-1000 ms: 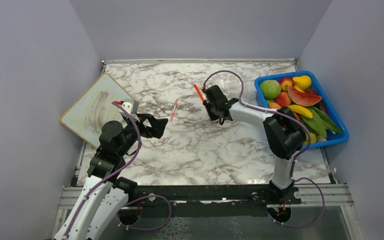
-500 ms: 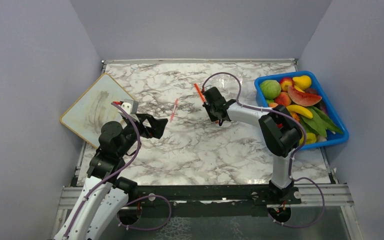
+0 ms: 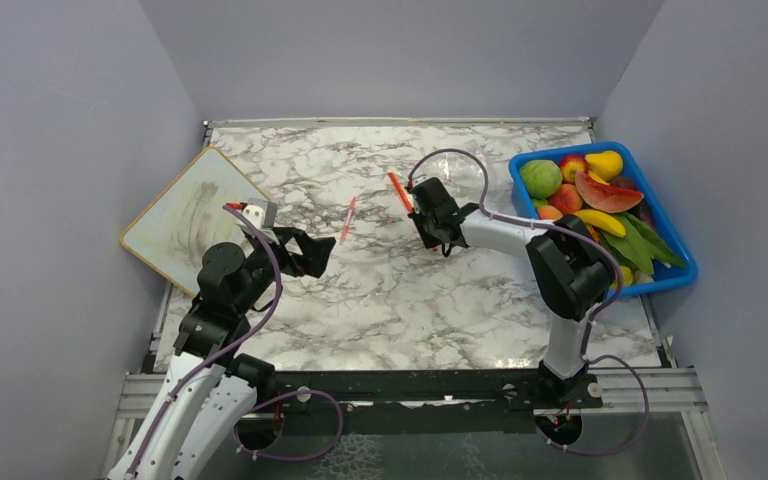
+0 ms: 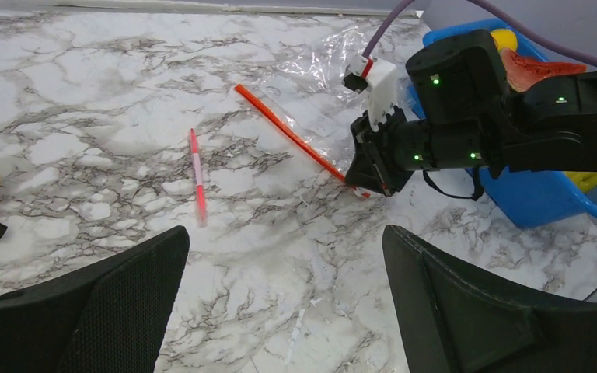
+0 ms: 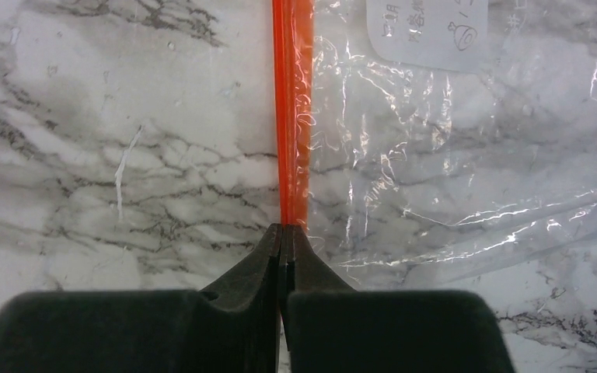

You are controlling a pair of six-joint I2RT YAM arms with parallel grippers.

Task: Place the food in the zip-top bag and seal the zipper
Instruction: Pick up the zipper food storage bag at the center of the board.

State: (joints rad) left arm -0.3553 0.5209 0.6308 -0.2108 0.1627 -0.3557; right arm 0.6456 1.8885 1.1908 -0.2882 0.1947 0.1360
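Observation:
The bag is lying flat and the robot's right gripper is at the zipper's near end (image 4: 364, 193), so the robot should raise the bag and take hold of the zipper's far end (image 3: 392, 176) with its left gripper.
The clear zip-top bag (image 5: 451, 155) lies flat on the marble, also in the left wrist view (image 4: 319, 81). Its red-orange zipper (image 5: 291, 116) runs along the mouth edge (image 4: 288, 132) (image 3: 398, 190). My right gripper (image 5: 286, 233) is shut on the zipper near one end, low on the table (image 3: 443, 243). The food sits in the blue bin: a green round one (image 3: 540, 178), a watermelon slice (image 3: 608, 192), orange and red fruits (image 3: 566, 198). My left gripper (image 4: 284, 233) is open and empty, hovering left of the bag (image 3: 320, 255).
The blue bin (image 3: 675, 275) stands at the right edge, also holding bananas and green leaves. A short pink stick (image 3: 348, 218) lies between the grippers. A white board (image 3: 185, 215) lies at the left edge. Grey walls close three sides.
My right gripper has shifted a little toward the near side and has now closed on the zipper. The left arm has not moved.

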